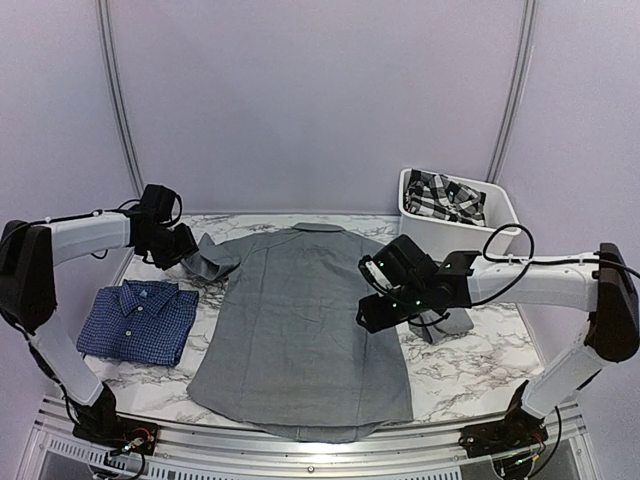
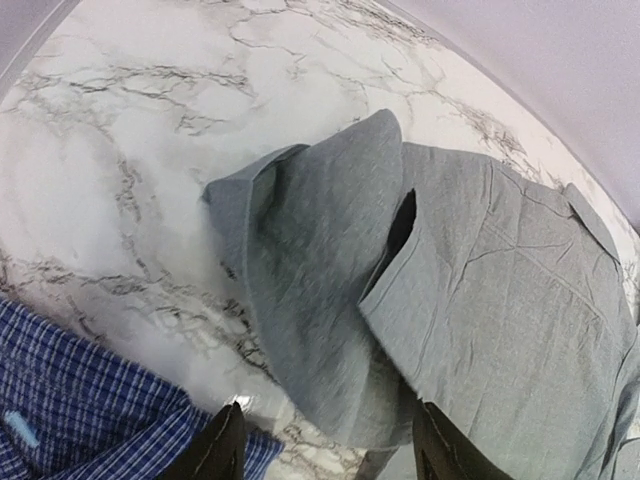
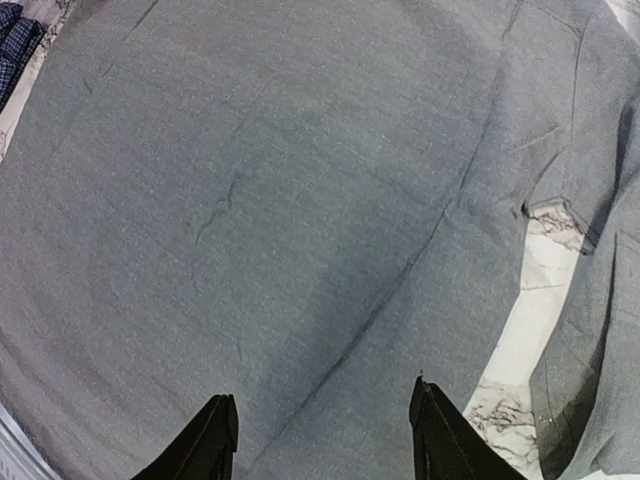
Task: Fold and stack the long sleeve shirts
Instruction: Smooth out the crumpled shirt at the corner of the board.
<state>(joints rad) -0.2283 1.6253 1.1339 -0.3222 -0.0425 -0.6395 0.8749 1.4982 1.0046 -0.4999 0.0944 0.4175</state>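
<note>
I expect the bunched sleeve [image 1: 212, 261] to fold over at the grey shirt's shoulder when I bring it inward, while the shirt's body stays flat, because the sleeve lies in loose folds [image 2: 262, 190].
A plain grey shirt [image 1: 300, 320] lies spread flat, back up, in the middle of the marble table, collar at the far side. Its left sleeve [image 2: 310, 270] is bunched and folded beside the body. A dark blue checked shirt [image 1: 138, 320] lies folded at the left; a corner shows in the left wrist view [image 2: 70, 410]. My left gripper [image 1: 190, 250] is open just above the bunched sleeve [image 1: 215, 258]. My right gripper [image 1: 372, 300] is open above the grey shirt's right side [image 3: 300, 230], holding nothing.
A white bin [image 1: 470, 232] with a black-and-white plaid garment [image 1: 445, 195] stands at the back right. Part of the grey shirt's right sleeve [image 1: 445, 325] lies bunched under the right arm. Bare marble [image 1: 480, 360] shows at the right front. The metal rail [image 1: 300, 455] runs along the near edge.
</note>
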